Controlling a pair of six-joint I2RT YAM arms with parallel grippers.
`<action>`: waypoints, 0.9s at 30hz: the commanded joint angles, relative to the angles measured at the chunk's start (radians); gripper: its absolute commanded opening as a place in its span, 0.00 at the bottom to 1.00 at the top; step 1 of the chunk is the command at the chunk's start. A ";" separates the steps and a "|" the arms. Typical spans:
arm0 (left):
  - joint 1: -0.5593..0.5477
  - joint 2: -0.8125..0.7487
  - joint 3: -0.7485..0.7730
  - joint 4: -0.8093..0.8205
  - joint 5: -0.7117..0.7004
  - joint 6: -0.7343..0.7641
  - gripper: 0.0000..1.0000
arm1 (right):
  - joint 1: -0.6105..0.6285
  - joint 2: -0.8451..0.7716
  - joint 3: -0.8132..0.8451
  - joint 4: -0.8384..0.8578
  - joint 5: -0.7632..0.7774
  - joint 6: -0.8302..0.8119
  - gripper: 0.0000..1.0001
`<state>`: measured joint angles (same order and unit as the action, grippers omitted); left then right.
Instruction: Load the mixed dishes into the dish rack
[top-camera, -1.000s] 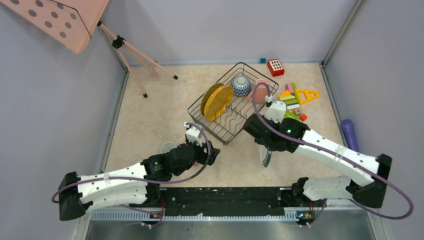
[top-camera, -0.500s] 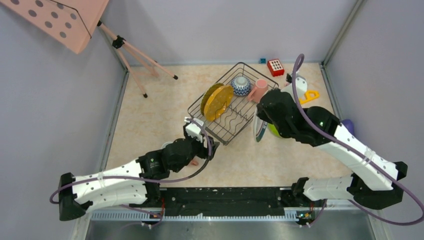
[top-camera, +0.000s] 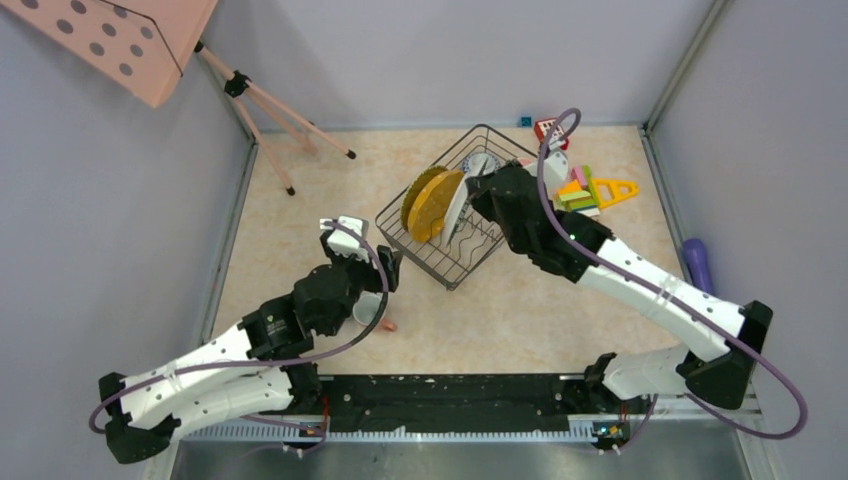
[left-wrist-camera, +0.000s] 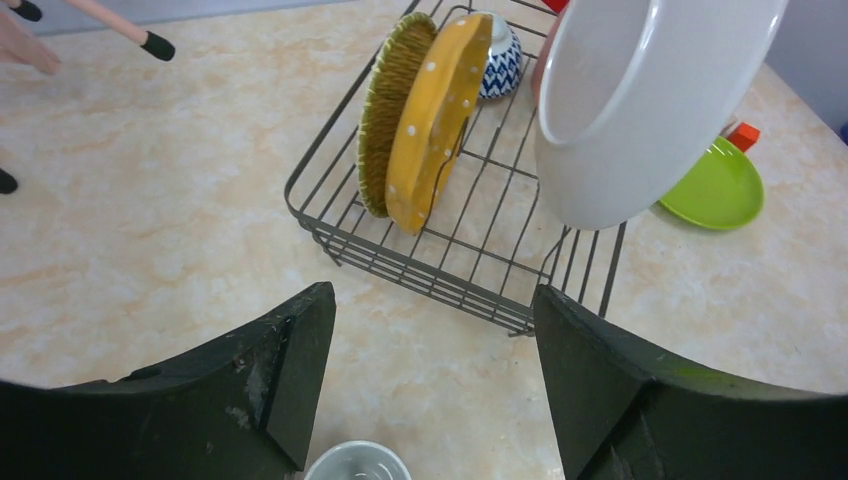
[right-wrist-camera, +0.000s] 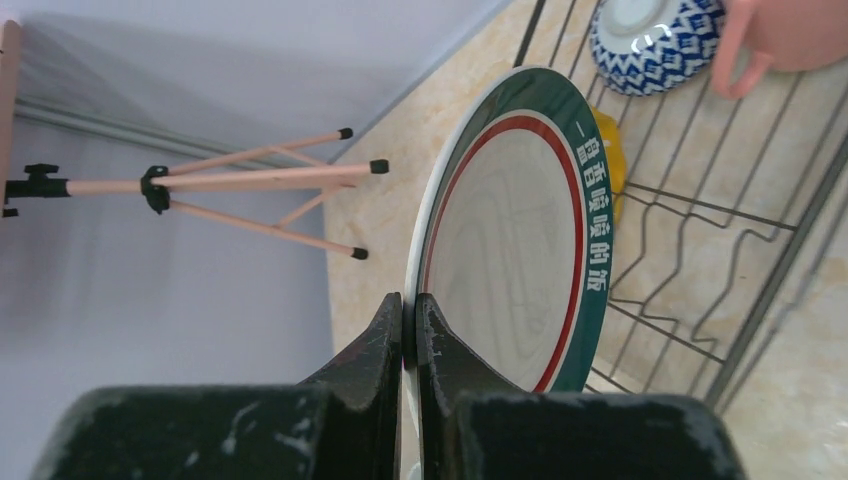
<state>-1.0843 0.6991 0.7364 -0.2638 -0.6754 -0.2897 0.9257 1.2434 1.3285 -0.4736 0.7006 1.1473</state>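
Observation:
The white plate (top-camera: 455, 211) hangs on edge beside the yellow plate, so my right gripper goes on lowering it into the open divider (left-wrist-camera: 468, 205) until it stands there.
My right gripper (top-camera: 474, 196) is shut on the edge of the white plate with dark green rim (right-wrist-camera: 510, 230). It holds the plate on edge over the dish rack (top-camera: 452, 262), right beside the yellow plates (top-camera: 432, 203) standing in the dividers. The patterned bowl (right-wrist-camera: 655, 40) and the pink mug (right-wrist-camera: 790, 30) sit in the rack's far end. My left gripper (top-camera: 386, 268) is open and empty over the table in front of the rack. The grey mug (left-wrist-camera: 358, 462) stands upright just below it. The lime-green plate (left-wrist-camera: 715, 185) lies on the table right of the rack.
Colourful toy blocks (top-camera: 590, 190) lie right of the rack, and a purple cylinder (top-camera: 698, 265) lies by the right wall. A pink tripod stand (top-camera: 270, 110) is at the back left. The grey mug has a small pink handle.
My right arm lifted the green-rimmed plate from the table at the rack's near right and swung it over the rack. My left gripper drew back to the left, uncovering the grey mug.

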 joint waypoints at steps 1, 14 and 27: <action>0.043 -0.027 -0.018 -0.002 -0.015 -0.031 0.77 | -0.011 0.063 0.047 0.214 0.012 0.084 0.00; 0.090 -0.041 -0.049 -0.009 0.032 -0.071 0.77 | -0.014 0.181 -0.008 0.302 0.087 0.252 0.00; 0.098 -0.048 -0.066 -0.003 0.054 -0.078 0.76 | -0.031 0.202 -0.085 0.246 0.109 0.397 0.00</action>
<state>-0.9943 0.6632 0.6785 -0.2935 -0.6323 -0.3553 0.9001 1.4559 1.2297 -0.2779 0.7673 1.4921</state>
